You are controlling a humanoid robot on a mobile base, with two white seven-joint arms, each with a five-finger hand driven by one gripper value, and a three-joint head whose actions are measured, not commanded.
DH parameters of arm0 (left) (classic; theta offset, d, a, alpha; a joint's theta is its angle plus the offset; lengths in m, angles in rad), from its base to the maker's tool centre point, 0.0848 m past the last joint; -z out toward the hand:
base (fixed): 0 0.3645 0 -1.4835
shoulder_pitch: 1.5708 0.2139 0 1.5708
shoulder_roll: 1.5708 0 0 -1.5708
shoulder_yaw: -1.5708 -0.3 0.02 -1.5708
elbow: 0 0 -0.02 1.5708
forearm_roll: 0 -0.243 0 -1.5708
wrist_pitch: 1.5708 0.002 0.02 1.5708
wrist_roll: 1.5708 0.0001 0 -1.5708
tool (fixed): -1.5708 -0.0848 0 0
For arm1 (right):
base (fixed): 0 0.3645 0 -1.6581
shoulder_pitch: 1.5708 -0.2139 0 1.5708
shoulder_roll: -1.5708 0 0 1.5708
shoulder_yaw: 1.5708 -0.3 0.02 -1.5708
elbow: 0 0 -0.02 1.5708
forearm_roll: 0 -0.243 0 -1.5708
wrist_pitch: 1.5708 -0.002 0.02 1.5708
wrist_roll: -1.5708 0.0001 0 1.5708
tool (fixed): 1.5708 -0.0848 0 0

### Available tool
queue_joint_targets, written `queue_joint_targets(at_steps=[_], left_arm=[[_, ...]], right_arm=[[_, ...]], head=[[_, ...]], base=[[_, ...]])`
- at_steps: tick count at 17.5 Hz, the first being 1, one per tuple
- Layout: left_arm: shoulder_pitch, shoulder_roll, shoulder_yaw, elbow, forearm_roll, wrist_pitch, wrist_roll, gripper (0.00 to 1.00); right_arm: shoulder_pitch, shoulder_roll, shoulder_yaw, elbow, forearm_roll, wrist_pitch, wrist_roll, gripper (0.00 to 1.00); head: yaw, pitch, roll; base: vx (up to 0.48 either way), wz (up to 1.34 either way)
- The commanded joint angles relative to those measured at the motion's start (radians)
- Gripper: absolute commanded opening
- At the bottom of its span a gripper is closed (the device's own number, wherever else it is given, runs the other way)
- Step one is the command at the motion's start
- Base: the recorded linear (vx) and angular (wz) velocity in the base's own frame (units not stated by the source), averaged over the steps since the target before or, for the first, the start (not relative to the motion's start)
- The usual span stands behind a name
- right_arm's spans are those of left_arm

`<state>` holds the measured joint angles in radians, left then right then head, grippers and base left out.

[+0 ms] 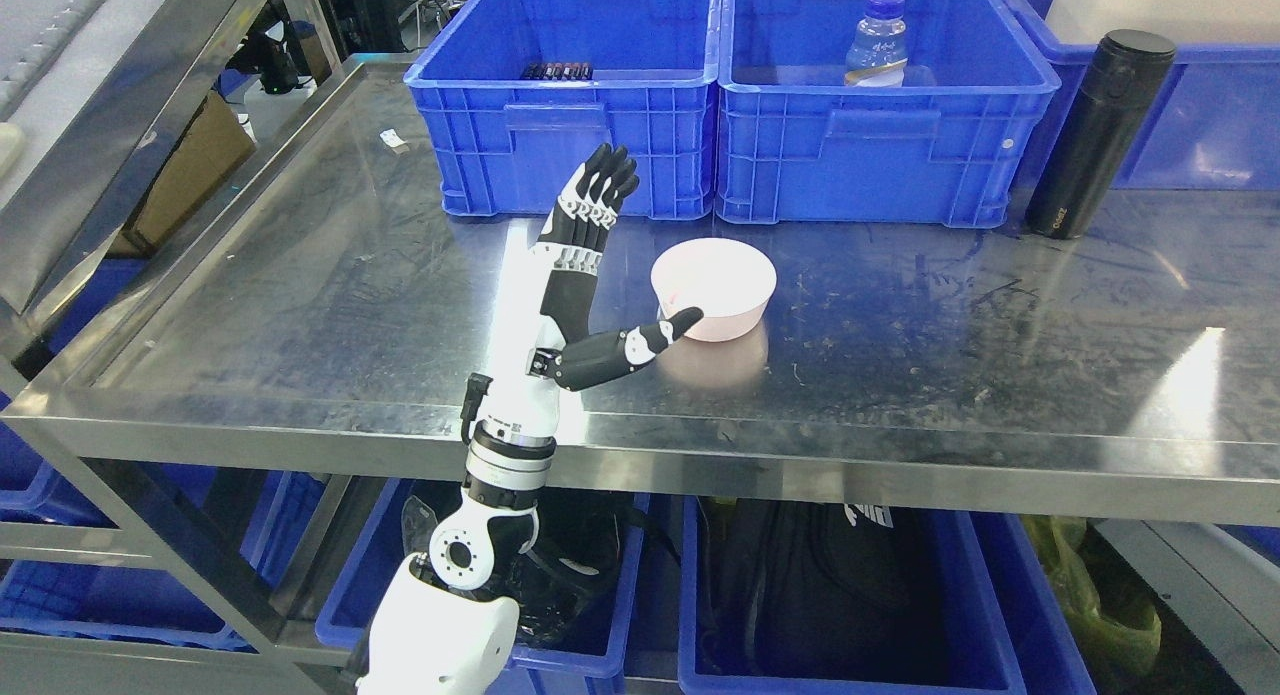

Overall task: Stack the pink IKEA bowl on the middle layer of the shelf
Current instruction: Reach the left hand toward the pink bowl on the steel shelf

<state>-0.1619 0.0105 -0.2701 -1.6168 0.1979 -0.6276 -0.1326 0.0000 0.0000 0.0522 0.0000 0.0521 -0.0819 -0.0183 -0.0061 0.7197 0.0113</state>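
Observation:
I expect the pink bowl (715, 289) to sit deep inside a bowl like it when I stack it, because it gets narrower from its wide rim to its base (726, 334).
A pale pink bowl (715, 285) stands upright on the steel shelf (350, 305), a little in front of the blue bins. My left hand (620, 265) is raised just left of the bowl, open, its four fingers (600, 190) pointing up and away. The thumb (640, 345) reaches out to the right, and its tip hovers above the bowl's near left rim. The hand grips nothing. My right arm does not show in the head view.
Three blue bins stand at the back of the shelf: the left one (570, 105), the middle one (880, 125), which holds a water bottle (877, 45), and the right one. A black flask (1100, 135) stands at the far right. More blue bins (830, 615) sit below.

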Motion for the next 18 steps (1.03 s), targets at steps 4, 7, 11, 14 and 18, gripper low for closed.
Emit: queue_joint_targets(at_steps=[4, 7, 11, 14, 18], left_arm=[[-0.142, 0.34, 0.052, 0.0, -0.119, 0.011, -0.094, 0.99], [-0.162, 0.44, 0.112, 0.003, -0.24, 0.02, -0.388, 0.99], [-0.194, 0.457, 0.152, 0.005, -0.347, 0.026, -0.617, 0.96], [-0.234, 0.393, 0.184, 0.005, -0.347, 0.078, -0.698, 0.95], [-0.335, 0.347, 0.204, 0.009, -0.403, 0.175, -0.826, 0.94]], right_arm=[[0.003, -0.017, 0.0, -0.017, 0.0, 0.001, 0.0, 1.0], [0.005, -0.017, 0.0, -0.017, 0.0, 0.001, 0.0, 1.0], [0.005, -0.017, 0.0, -0.017, 0.0, 0.001, 0.0, 1.0], [0.005, -0.017, 0.0, -0.017, 0.0, 0.001, 0.0, 1.0], [0.005, -0.017, 0.0, -0.017, 0.0, 0.001, 0.0, 1.0]], head=[[0.0, 0.0, 0.0], [0.0, 0.0, 0.0], [0.0, 0.0, 0.0], [0.0, 0.0, 0.0], [0.0, 0.0, 0.0]], base=[[0.0, 0.0], [0.0, 0.0], [0.0, 0.0], [0.0, 0.0], [0.0, 0.0]])
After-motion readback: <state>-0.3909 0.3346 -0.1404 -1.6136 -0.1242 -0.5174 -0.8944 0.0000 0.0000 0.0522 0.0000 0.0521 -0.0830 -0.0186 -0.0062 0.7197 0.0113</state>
